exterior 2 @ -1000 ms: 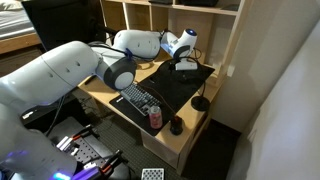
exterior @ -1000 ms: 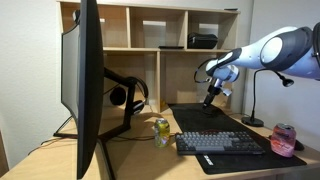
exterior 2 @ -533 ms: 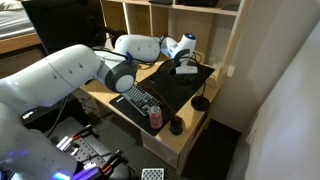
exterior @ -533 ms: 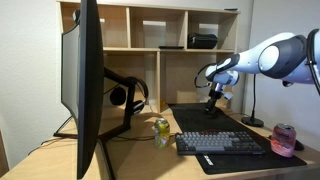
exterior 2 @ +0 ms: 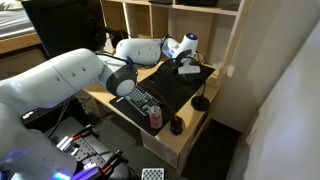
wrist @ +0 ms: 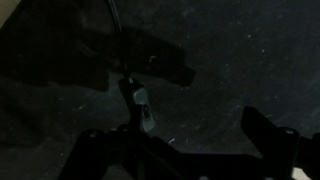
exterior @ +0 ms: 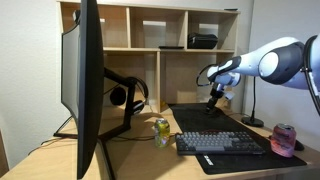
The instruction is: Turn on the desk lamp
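Note:
The switch on the black cord (wrist: 138, 100) lies at a slant ahead of the robot's finger, so the robot should turn its gripper in line with the switch (wrist: 141, 106) before pressing it.
The desk lamp (exterior: 253, 100) is a slim black stem on a round flat base, standing at the desk's far end past the keyboard. Its base (exterior 2: 200, 103) shows beside the black mat. My gripper (exterior: 212, 98) hangs over the back of the mat, short of the lamp and apart from it. It also shows by the shelf (exterior 2: 186, 66). In the wrist view the gripper (wrist: 195, 140) is open over the dark mat, with nothing between its fingers (wrist: 266, 132). That view is too dark to make out the lamp.
A large monitor (exterior: 88, 85) and black headphones on a stand (exterior: 127, 95) fill one side of the desk. A keyboard (exterior: 220, 143) lies on the black mat (exterior 2: 185, 85). A pink can (exterior: 284, 139) and a yellow-green can (exterior: 161, 130) stand near the front. Wooden shelves (exterior: 165, 45) rise behind.
The arm has shifted a little toward the lamp's side, and the gripper has sunk slightly over the mat. Its jaws stay open.

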Motion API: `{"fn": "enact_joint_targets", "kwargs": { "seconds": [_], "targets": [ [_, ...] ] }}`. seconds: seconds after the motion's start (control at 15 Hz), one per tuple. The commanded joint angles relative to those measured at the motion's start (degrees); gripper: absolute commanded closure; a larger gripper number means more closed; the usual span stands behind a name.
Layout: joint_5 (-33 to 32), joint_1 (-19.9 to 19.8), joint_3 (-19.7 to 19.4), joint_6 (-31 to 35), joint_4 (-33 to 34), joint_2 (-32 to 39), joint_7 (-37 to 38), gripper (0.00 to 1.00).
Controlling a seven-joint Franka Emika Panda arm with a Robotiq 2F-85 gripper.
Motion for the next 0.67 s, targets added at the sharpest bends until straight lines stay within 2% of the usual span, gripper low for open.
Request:
{"fn": "enact_joint_targets", "kwargs": {
  "seconds": [0.0,0.2,0.33,0.6],
  "targets": [
    [-0.05,0.10,0.00,0.29,0.36,0.23,-0.04,0.00],
    [-0.18,0.36,0.00,0.72,1.44,1.05,-0.04,0.00],
    [-2.63,1.35,-2.40,3.86,2.53,2.83,0.38,0.00],
    [-4.52,1.81,-3.04,8.70,3.35,4.19,-0.75,0.00]
  ]
}}
